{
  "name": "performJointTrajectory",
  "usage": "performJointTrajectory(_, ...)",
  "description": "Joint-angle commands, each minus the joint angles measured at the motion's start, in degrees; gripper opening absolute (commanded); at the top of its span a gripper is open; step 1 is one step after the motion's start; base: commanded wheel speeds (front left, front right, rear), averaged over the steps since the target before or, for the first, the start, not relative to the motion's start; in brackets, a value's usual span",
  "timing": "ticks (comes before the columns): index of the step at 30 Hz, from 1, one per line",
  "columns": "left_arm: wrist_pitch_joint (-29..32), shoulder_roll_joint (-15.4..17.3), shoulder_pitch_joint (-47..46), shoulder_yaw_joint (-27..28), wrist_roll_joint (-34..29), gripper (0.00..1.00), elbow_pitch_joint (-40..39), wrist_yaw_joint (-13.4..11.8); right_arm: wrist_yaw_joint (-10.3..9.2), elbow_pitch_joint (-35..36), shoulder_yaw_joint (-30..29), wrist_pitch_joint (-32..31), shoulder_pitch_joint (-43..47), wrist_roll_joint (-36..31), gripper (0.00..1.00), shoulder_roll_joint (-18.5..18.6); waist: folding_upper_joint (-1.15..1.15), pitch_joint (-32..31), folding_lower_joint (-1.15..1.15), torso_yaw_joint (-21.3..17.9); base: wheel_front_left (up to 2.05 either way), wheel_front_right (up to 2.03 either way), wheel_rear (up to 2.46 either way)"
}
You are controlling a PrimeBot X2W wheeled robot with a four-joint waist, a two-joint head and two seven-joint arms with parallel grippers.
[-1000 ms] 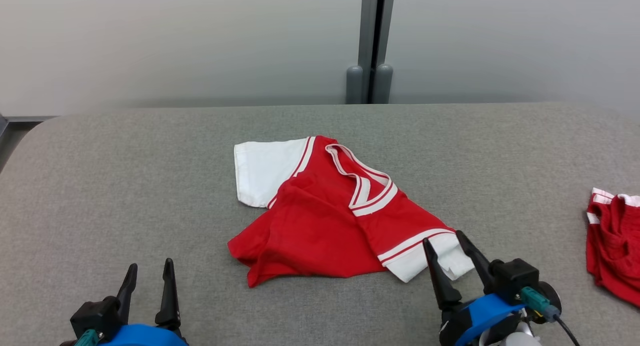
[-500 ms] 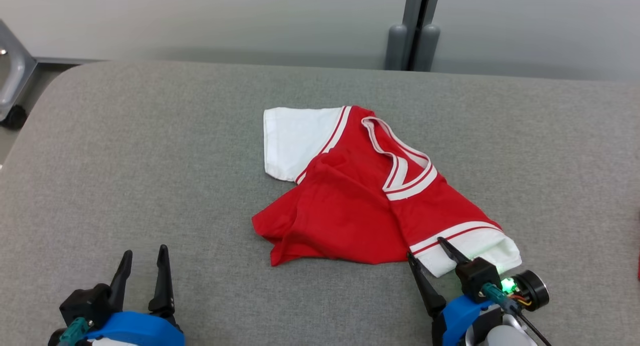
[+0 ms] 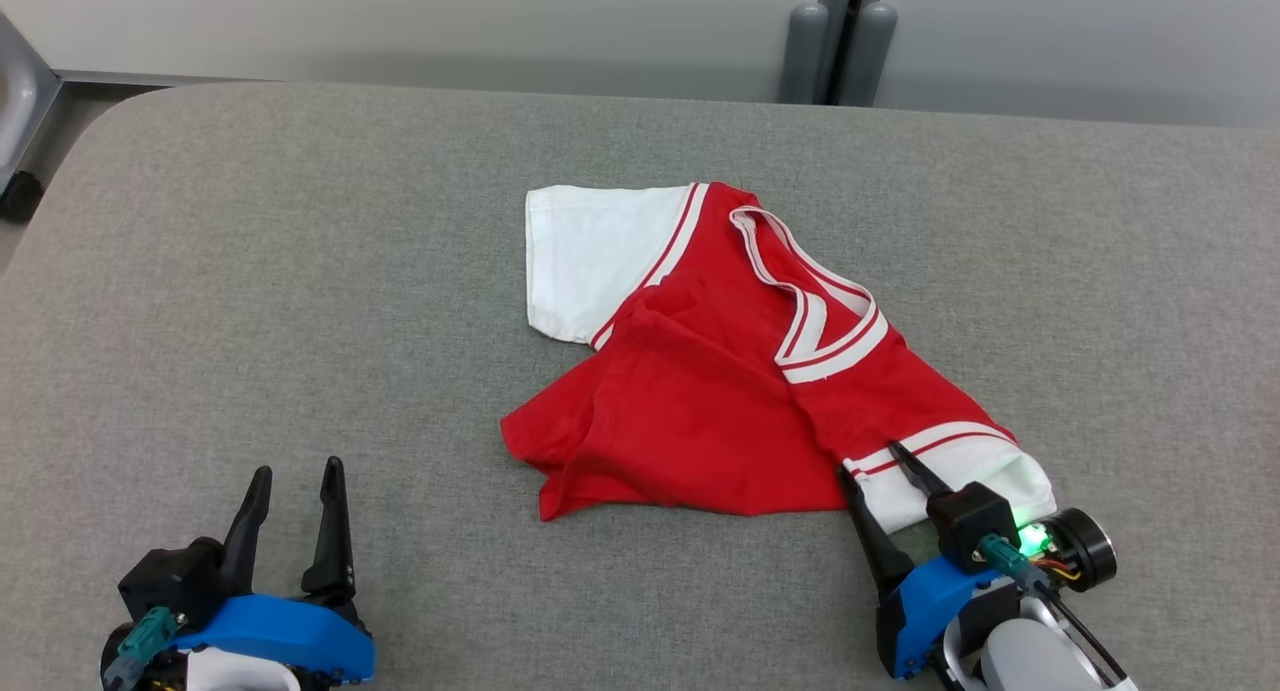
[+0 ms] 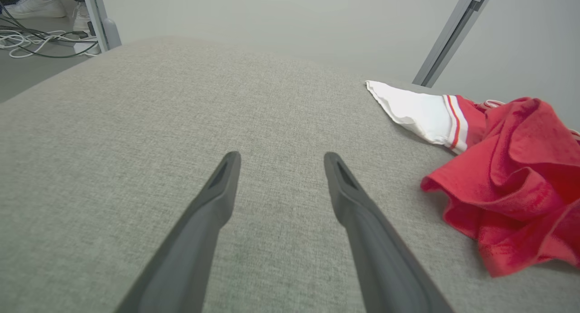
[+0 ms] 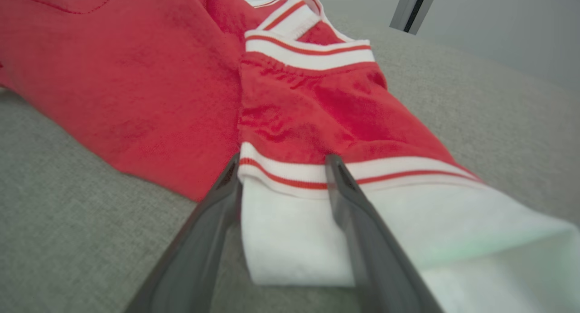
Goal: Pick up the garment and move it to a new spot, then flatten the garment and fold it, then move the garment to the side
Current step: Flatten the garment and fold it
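The red shirt's short body (image 3: pixel 708 409) stops at a smooth (image 3: pixel 732 510) near fold, so I expect hidden red cloth to open out when I spread the shirt.
The garment (image 3: pixel 700 401) is a red shirt with white sleeves and a striped V-neck, lying rumpled in the middle of the grey padded table (image 3: pixel 300 271). My right gripper (image 3: pixel 869 458) is open at its near-right sleeve. In the right wrist view the gripper (image 5: pixel 281 158) straddles the white sleeve (image 5: pixel 294 231), whose left edge lies between the two fingers. My left gripper (image 3: pixel 297 468) hovers open over bare table at the near left, well apart from the shirt. In the left wrist view the gripper (image 4: pixel 280 155) holds nothing, and the garment (image 4: pixel 507 168) lies off to the right.
Twin grey posts (image 3: pixel 840 41) stand behind the table's far edge against a pale wall. A metal frame (image 3: pixel 15 101) sits off the far-left corner. Cables (image 4: pixel 41 41) and a white shoe (image 4: pixel 36 5) lie on the floor beyond the table's left end.
The head camera has tilted down and turned, so another red garment at the right left the picture. My right gripper moved left until its fingers straddle the white sleeve's left edge. The left gripper stayed put.
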State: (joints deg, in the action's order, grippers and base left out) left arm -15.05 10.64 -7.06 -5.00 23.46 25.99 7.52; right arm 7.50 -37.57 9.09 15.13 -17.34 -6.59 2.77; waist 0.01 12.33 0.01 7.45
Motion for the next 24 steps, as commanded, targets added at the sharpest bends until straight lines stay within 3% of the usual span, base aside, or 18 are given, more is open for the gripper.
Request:
performJointTrajectory(1, -0.16, 0.22, -0.30, -0.22, 0.16, 1.00, -0.13, -0.05, -0.01, 0.23, -0.12, -0.02, 0.36, 0.08, 0.46, 0.29, -0.01, -0.09, -0.01, -0.13, 0.00, 0.00, 0.00)
performJointTrajectory(5, -0.16, 0.16, -0.07, -0.37, 0.33, 1.00, 0.10, -0.06, -0.01, 1.19, -1.14, -0.01, 0.96, 0.29, 0.11, 0.29, -0.01, -0.26, -0.01, -0.74, 0.00, 0.00, 0.00)
performJointTrajectory(7, -0.16, 0.16, -0.05, -0.33, 0.57, 1.00, 0.25, -0.06, -0.01, 1.04, -1.89, -0.01, 1.04, 0.00, 0.02, 0.32, -0.01, -0.32, -0.01, -0.99, 0.00, 0.00, 0.00)
performJointTrajectory(13, -0.16, -0.20, -0.64, -0.44, 0.73, 1.00, 0.50, -0.06, -0.01, 2.26, -5.00, 0.00, -1.05, 1.34, 0.00, 0.29, -0.01, -1.09, -0.01, -0.95, 0.00, 0.00, 0.00)
performJointTrajectory(16, -0.16, -0.58, -0.47, -0.79, 0.52, 1.00, 0.69, -0.06, -0.01, 5.24, -4.48, 0.01, -2.20, 5.53, 0.00, 0.23, -0.01, -2.03, -0.01, -0.42, 0.00, 0.00, 0.00)
performJointTrajectory(18, -0.16, -0.86, -0.09, -1.01, 0.38, 1.00, 0.78, -0.06, -0.01, 7.83, -1.90, 0.01, -3.10, 10.23, 0.00, 0.18, -0.01, -2.71, -0.01, 0.08, 0.00, 0.00, 0.00)
performJointTrajectory(24, -0.16, -1.64, 0.89, -2.06, -0.14, 1.00, 1.64, -0.06, -0.01, 16.13, 10.61, 0.06, -10.27, 32.84, 0.00, 0.23, -0.01, -4.69, -0.01, 2.38, 0.00, 0.00, 0.00)
